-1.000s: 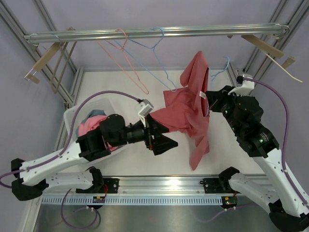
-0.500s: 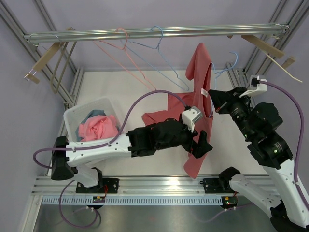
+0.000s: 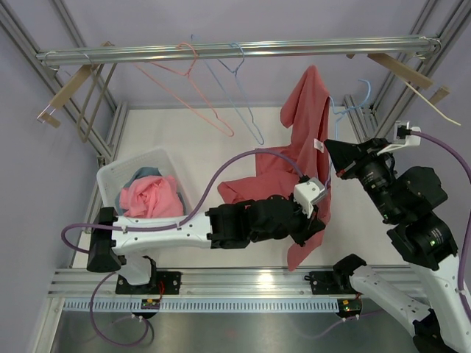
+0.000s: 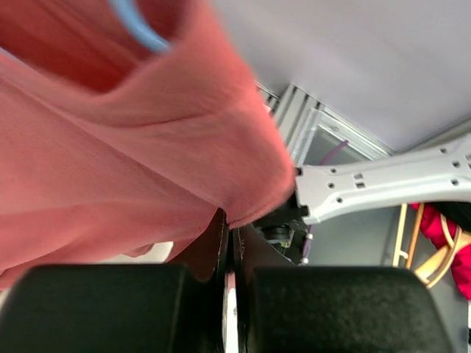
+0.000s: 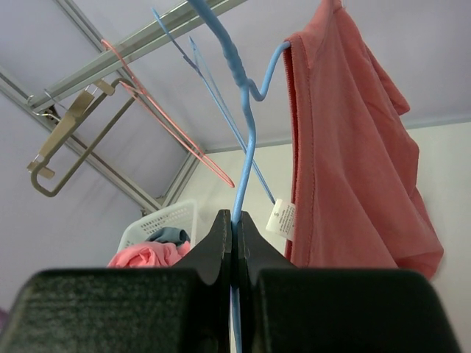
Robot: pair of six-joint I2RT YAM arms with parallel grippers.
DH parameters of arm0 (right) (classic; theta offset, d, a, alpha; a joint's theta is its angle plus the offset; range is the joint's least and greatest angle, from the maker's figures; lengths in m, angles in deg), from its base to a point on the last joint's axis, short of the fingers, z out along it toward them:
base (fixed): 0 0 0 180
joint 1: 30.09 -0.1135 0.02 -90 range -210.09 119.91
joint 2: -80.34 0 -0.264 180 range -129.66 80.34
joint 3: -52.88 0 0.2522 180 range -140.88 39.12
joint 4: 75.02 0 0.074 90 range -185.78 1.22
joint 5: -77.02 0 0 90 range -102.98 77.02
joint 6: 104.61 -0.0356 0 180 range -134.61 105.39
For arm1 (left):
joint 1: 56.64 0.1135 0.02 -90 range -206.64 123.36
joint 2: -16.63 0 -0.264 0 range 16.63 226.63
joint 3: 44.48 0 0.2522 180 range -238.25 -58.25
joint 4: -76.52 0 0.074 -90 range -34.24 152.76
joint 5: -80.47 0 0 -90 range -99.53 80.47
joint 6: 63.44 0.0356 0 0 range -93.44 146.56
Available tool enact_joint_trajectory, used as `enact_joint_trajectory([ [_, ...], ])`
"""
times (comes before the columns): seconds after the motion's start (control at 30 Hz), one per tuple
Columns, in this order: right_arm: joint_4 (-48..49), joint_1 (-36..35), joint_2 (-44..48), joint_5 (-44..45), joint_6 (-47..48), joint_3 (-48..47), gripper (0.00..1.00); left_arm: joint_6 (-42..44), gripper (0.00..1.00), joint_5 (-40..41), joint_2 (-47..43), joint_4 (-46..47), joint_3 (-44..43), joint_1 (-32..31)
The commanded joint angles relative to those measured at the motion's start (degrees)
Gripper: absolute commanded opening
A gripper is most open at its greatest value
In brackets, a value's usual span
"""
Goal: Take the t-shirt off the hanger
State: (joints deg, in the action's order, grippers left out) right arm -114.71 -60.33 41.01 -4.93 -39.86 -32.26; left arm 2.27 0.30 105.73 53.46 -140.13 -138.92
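The t-shirt's shoulder (image 5: 292, 44) above my left gripper still has the hanger's arm inside it, so next I lift the t-shirt's fold (image 4: 254, 197) while my right gripper pulls the hanger out.
A salmon-red t-shirt (image 3: 305, 110) hangs draped over a light blue wire hanger (image 3: 366, 90), its lower part trailing down toward the table. My right gripper (image 5: 234, 220) is shut on the hanger's blue wire (image 5: 246, 147), with the t-shirt (image 5: 353, 147) and its white label just to the right of it. In the top view the right gripper (image 3: 329, 149) sits beside the cloth. My left gripper (image 3: 318, 219) reaches in over the front of the garment. Its jaws (image 4: 232, 229) are shut on a fold of the t-shirt (image 4: 110, 147).
A white basket (image 3: 109, 179) holding pink and blue clothes stands at the left. A pink hanger (image 3: 184, 73) and another blue hanger (image 3: 243, 88) hang from the metal rail (image 3: 235, 50). Wooden hangers (image 3: 70, 88) hang at both ends of the rail.
The left arm swung from beside the basket to the front of the t-shirt, and its jaws closed on the cloth. The right arm drew the hanger rightward and upward.
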Motion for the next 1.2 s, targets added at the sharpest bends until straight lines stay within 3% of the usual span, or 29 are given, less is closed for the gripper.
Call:
enact_joint_trajectory([
  [0.0,8.17,-0.52,-3.20,1.87,2.14,-4.38,0.00,0.22,0.00,-0.15,-2.79,3.06,1.46,-3.05],
  [0.37,13.46,-0.44,-13.48,6.80,4.60,-15.80,0.00,-6.64,0.00,-2.44,-6.92,2.80,13.50,-9.12],
  [0.47,10.12,-0.43,-12.97,4.61,4.78,-18.80,0.00,-5.51,0.00,-0.87,-8.23,-1.14,13.95,-9.83],
  [0.53,9.85,-0.43,-10.51,0.66,3.82,-15.84,0.00,-4.28,0.00,2.28,-10.25,-2.21,13.95,-9.83],
  [0.63,10.20,-0.43,-3.05,-5.23,1.09,-10.22,0.00,-0.76,0.00,6.50,-14.12,-4.93,11.32,-9.83],
  [0.83,5.29,-0.43,10.13,-7.79,-0.67,-7.55,0.00,6.97,0.00,13.97,-17.99,-6.17,3.78,-9.83],
  [1.0,1.33,-0.43,15.42,-11.04,-1.02,-10.53,0.00,16.02,0.00,19.08,-14.76,-4.68,-4.67,-9.83],
  [1.17,-1.66,-0.43,18.15,-14.73,-1.73,-14.05,0.00,27.42,0.00,25.59,-10.53,3.75,-10.39,-8.78],
])
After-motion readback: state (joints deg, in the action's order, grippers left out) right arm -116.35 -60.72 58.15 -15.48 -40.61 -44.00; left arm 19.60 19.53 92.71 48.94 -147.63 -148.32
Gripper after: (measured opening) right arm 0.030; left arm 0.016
